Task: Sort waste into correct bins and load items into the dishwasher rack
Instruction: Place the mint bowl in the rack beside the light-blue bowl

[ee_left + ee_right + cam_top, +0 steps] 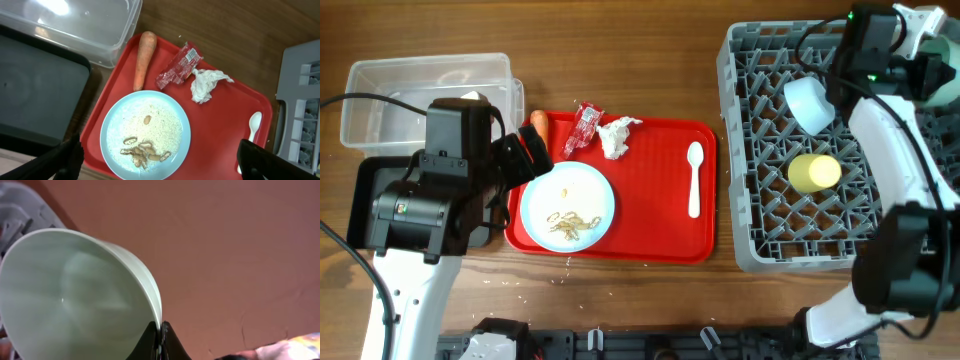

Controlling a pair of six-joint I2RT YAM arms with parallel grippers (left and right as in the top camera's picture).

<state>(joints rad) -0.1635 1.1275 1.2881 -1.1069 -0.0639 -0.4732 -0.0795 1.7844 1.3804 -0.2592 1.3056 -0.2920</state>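
Note:
The grey rack lies open [843, 133] next to the pale blue cup [809, 106], so the robot's right gripper should go on moving the mint bowl there until the bowl sits in the rack.
The pale blue plate [567, 203] with tan scraps [145, 152] lies on the red serving tray [660, 225]. An orange carrot [144, 59], a red wrapper [179, 66], a crumpled tissue [206, 84] and a white spoon [694, 178] also lie on that tray. My left gripper [161, 159] is open and empty, hovering above the plate's far-left rim. My right gripper [161, 336] is shut on the rim of a mint bowl [75, 295] and holds it tilted above the grey rack [760, 150]. A yellow cup [815, 172] lies in the rack. I see two bowls, one held and one in the rack.
The clear tub [420, 90] stands at the far left, with the black tray [365, 195] in front of it, partly hidden under my left arm. The rack's grey corner [300, 90] shows right of the red tray. A few crumbs lie on the table.

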